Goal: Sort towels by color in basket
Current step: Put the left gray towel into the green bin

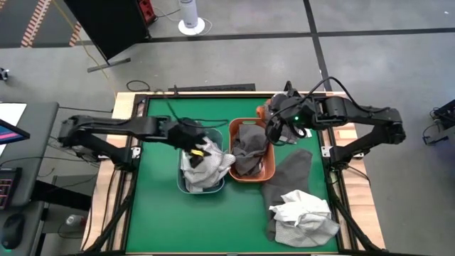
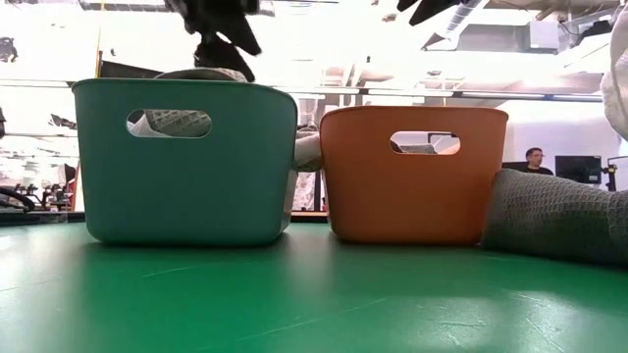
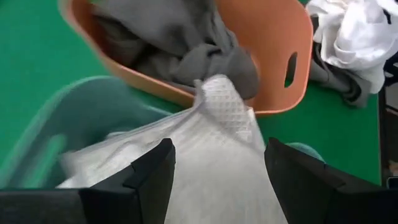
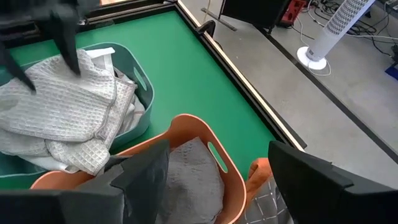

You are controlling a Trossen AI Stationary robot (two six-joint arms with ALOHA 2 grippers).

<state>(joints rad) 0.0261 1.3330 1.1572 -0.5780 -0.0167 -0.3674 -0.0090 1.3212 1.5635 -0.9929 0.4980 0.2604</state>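
Observation:
I can see the light grey waffle towel's end [image 2: 307,151] hanging over the teal basket's rim against the orange basket, so next I reach for that end [image 1: 227,161] with my left gripper, but it will still hang over the rim when I back away.
A teal basket [image 1: 179,174] holds white and light grey towels [image 1: 206,171], piled above its rim. An orange basket [image 1: 273,165] beside it holds dark grey towels [image 1: 249,149]. A dark grey towel [image 1: 291,171] lies spread on the table at the right, one end against the orange basket, with a crumpled white towel [image 1: 302,213] on top of it. My left gripper [image 3: 217,180] is open right over the light grey waffle towel [image 3: 211,137] in the teal basket. My right gripper [image 4: 217,180] is open and empty above the orange basket's far right corner. My left gripper points down at the top of the light grey waffle towel [image 4: 62,93], one finger on either side of a raised fold. Whether the fingertips touch the cloth I cannot tell.
The two baskets stand side by side in the middle of the green table [image 1: 156,213]. A rust-orange thing [image 4: 258,171] lies by the orange basket's far right corner. There is free room on the mat at the left and near sides. A fan [image 1: 188,14] stands on the floor beyond the table.

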